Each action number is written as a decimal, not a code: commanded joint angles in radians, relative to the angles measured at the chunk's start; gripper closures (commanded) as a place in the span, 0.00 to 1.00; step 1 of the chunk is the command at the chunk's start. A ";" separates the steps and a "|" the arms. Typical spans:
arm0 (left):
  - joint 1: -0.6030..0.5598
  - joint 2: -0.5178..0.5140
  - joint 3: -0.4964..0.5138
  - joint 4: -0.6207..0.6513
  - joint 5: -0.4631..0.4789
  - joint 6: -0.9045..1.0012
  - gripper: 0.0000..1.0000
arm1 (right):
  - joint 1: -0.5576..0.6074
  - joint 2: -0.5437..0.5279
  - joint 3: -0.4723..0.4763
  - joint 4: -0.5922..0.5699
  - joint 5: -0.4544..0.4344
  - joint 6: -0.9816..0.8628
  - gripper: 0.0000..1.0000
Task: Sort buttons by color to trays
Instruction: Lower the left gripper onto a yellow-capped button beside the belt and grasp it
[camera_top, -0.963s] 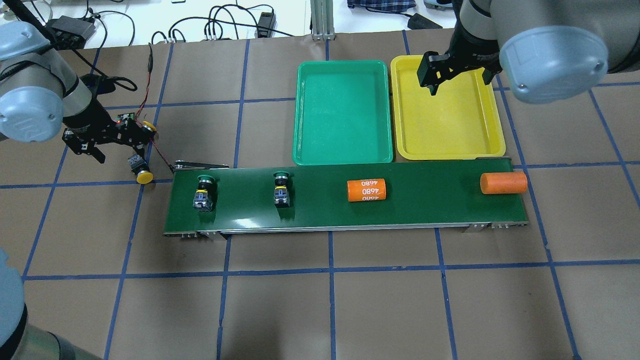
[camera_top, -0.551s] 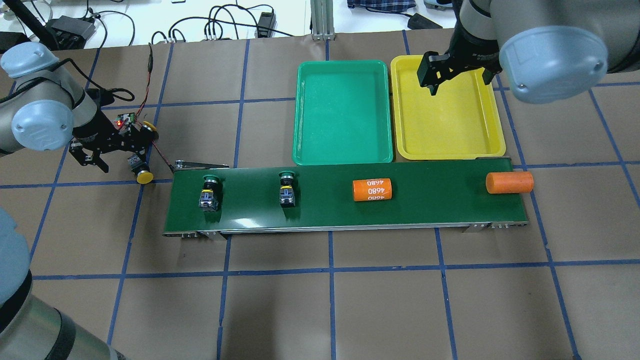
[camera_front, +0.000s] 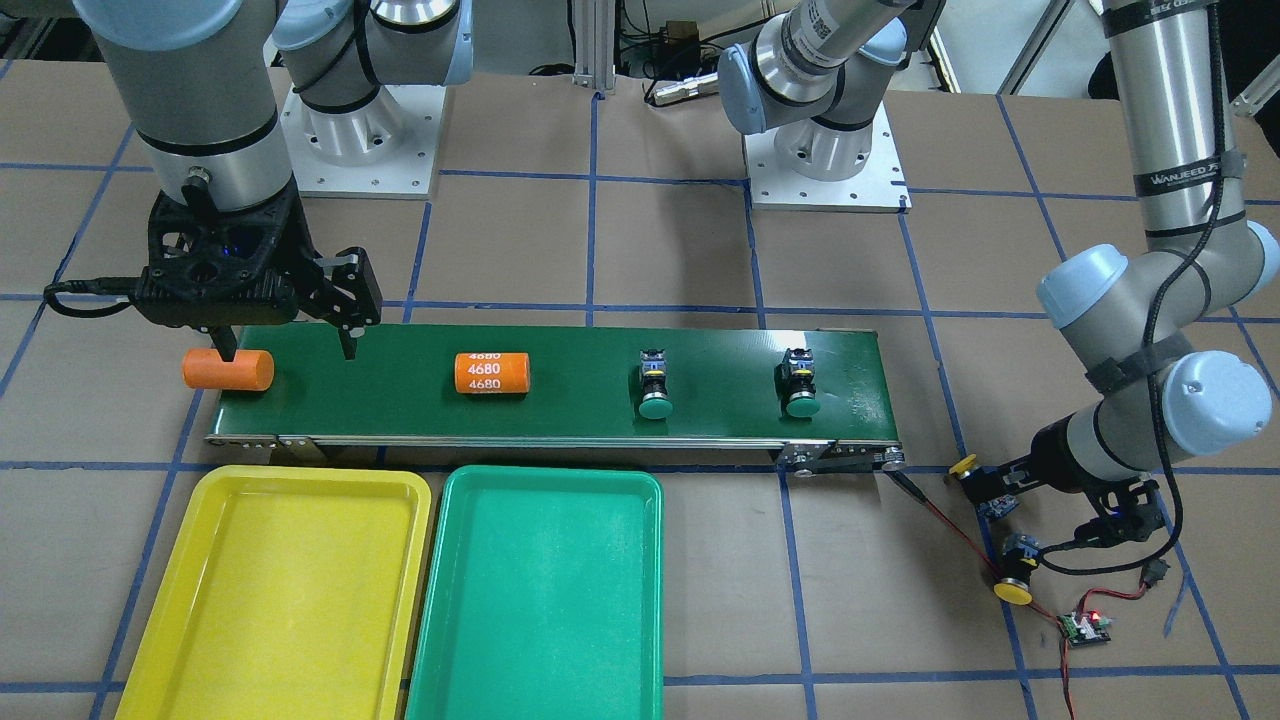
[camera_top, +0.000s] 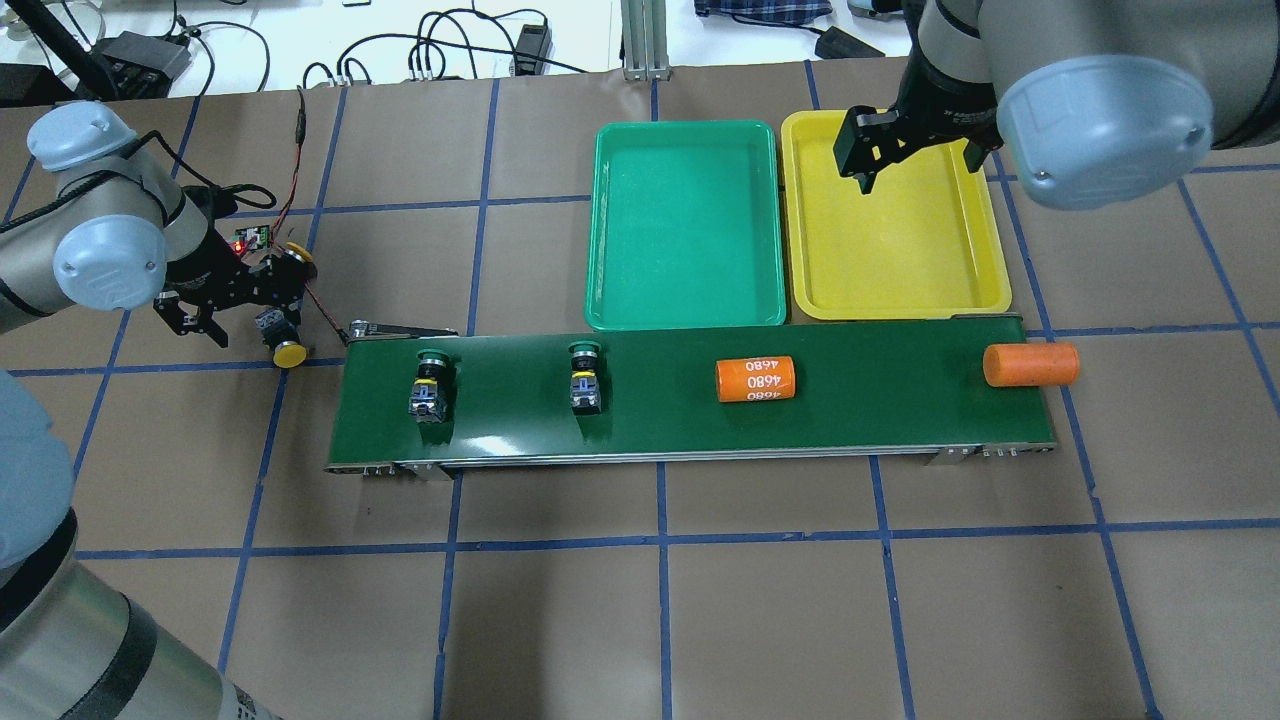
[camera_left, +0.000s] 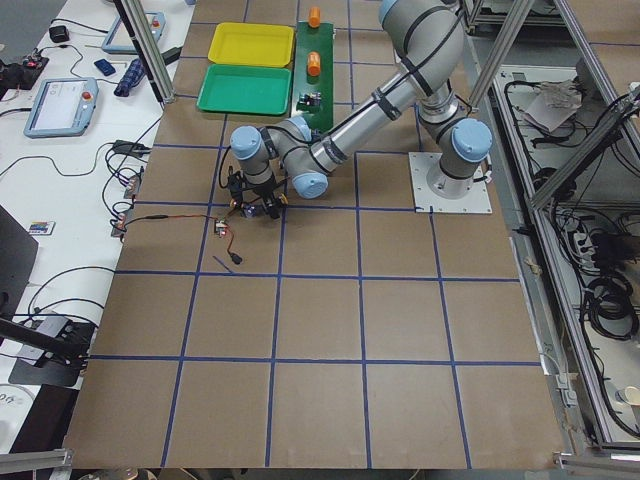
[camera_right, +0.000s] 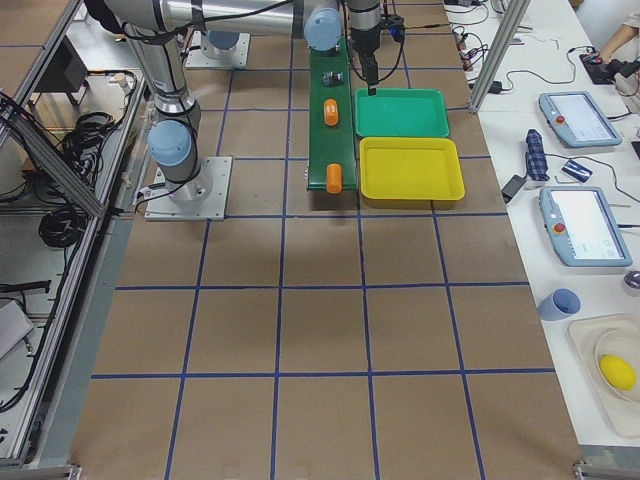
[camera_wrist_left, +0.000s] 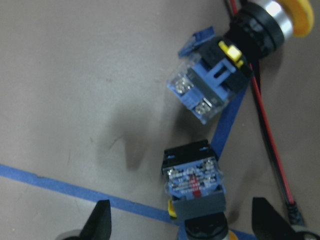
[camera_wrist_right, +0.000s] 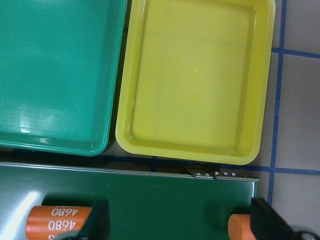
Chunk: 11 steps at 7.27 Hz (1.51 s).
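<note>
The yellow button will move along the belt when I put it down at the belt's corner, because the red wire runs to that corner.
Two green buttons lie on the dark-green belt, caps pointing at the trays. Two yellow buttons lie on the table off the belt's left end. My left gripper is open over them. In the left wrist view one button's black and blue body sits between its fingertips, and the other button lies beyond. My right gripper is open and holds nothing, high over the yellow tray. The green tray lies beside it.
An orange cylinder marked 4680 lies mid-belt. A plain orange cylinder overhangs the belt's right end. A red wire and a small circuit board lie by the yellow buttons. Cables run along the table's far edge.
Both green buttons and both orange cylinders have moved to the right along the belt. The left arm has swung in, its gripper shifting slightly over the yellow buttons. The right gripper has stayed put.
</note>
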 joint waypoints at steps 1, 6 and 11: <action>0.000 -0.017 0.006 0.005 -0.006 -0.037 0.74 | 0.000 -0.001 0.001 -0.002 0.000 0.000 0.00; -0.006 0.084 0.000 -0.047 -0.001 0.094 1.00 | 0.000 -0.001 0.001 -0.023 0.003 0.000 0.00; -0.179 0.307 -0.054 -0.262 -0.074 0.222 1.00 | 0.000 0.016 0.004 -0.071 0.003 -0.002 0.00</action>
